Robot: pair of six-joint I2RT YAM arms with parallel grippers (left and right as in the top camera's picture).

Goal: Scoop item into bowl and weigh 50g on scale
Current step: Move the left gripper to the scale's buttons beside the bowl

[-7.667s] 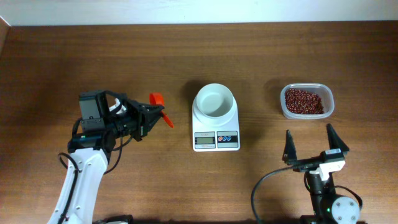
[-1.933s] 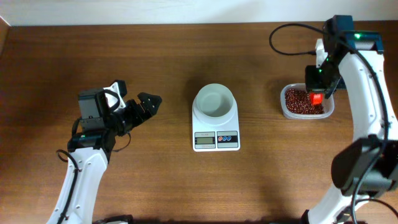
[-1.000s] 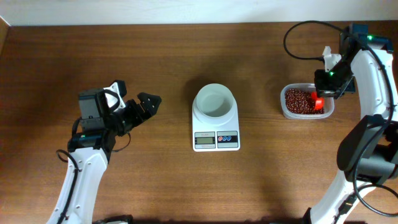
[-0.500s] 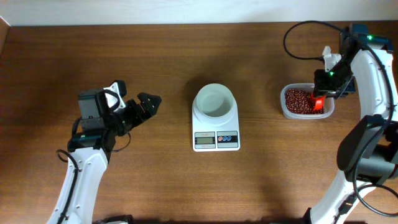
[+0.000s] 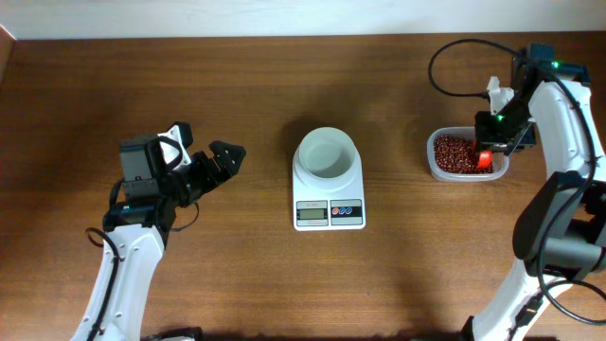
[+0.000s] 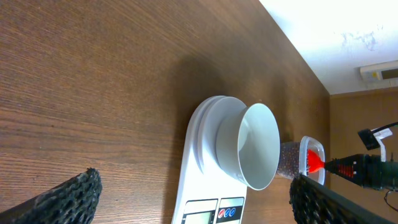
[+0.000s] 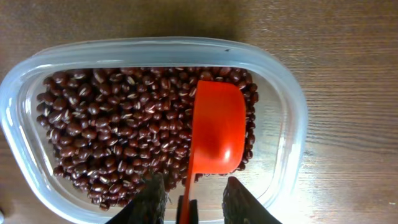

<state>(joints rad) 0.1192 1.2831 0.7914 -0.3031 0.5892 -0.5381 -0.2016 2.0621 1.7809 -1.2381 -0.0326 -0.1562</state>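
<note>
Next, my left gripper closes and presses the scale's red button (image 5: 336, 210) before my right gripper scoops beans, because the scale under the empty bowl shows a blank display (image 5: 311, 215).
The beans (image 7: 118, 130) fill a clear tub (image 7: 283, 93) at the table's right (image 5: 466, 154). An orange-red scoop (image 7: 217, 130) lies on them at the tub's right side (image 5: 485, 159). Its thin handle runs back between the fingers of my right gripper (image 7: 194, 202), which hovers over the tub (image 5: 494, 137). The jaws stand apart, with a gap on each side of the handle. The white bowl (image 5: 328, 153) sits on the white scale (image 5: 329, 214) at mid-table, and shows no beans in it. Far left, my left gripper (image 5: 206, 144) is wide open and holds nothing, facing the bowl (image 6: 255, 146) and scale (image 6: 199, 186).
The dark wood table (image 5: 237, 85) ends at a pale wall along the back. A black cable (image 5: 454, 57) loops from the right arm above the tub. The left wrist view catches the tub (image 6: 291, 163) and scoop (image 6: 313, 160) beyond the bowl.
My right gripper's jaws have drawn closer around the scoop handle and the wrist has come a long way across and down to the tub. The scoop was in my left gripper and is now in the beans. The left arm has moved only slightly.
</note>
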